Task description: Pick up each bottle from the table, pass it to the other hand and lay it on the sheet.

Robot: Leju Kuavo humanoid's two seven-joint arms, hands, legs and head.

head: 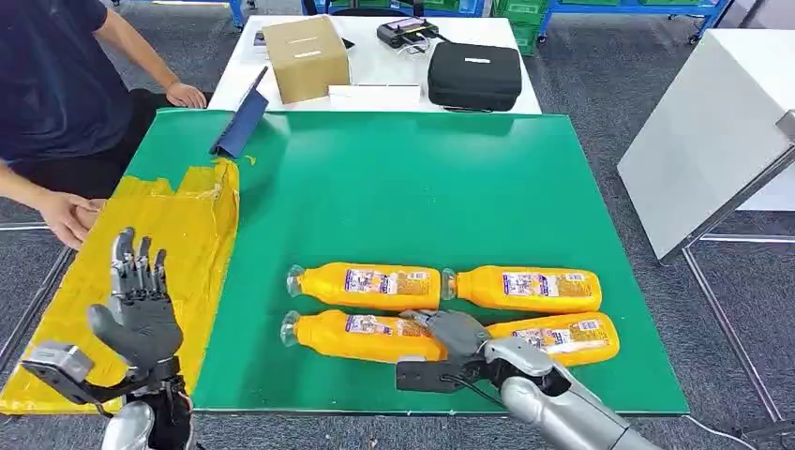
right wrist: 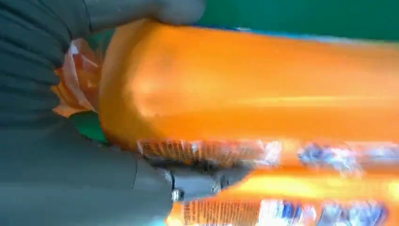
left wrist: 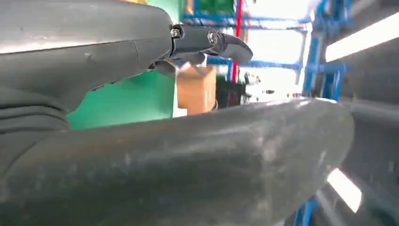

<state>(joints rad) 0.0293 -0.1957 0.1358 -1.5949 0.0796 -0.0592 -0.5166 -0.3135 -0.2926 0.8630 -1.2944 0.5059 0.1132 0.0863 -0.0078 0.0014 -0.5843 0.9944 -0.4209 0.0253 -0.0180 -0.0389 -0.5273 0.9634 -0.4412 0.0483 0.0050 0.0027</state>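
Note:
A small-print label (head: 369,324) is facing up on the orange bottle (head: 361,336), so I should expect a big logo label hidden on the underside when I turn the bottle over.
Four orange bottles lie on their sides on the green mat (head: 422,187), in two rows. My right hand (head: 457,334) is wrapped around the base end of the front-left bottle (head: 361,336), which lies on the mat beside the front-right bottle (head: 567,336). Close up, that bottle (right wrist: 244,80) sits between the thumb and a dark finger (right wrist: 202,181). The back-left bottle (head: 366,284) and back-right bottle (head: 525,287) lie untouched. My left hand (head: 141,300) stands raised and open, fingers apart, over the yellow sheet (head: 187,234); its fingers (left wrist: 211,42) hold nothing.
A person sits at the left, one hand (head: 66,217) at the sheet's edge, the other (head: 187,94) on their leg. A blue folder (head: 242,122) leans at the mat's far left corner. Behind are a cardboard box (head: 305,56) and a black case (head: 473,75). A white table (head: 712,141) stands to the right.

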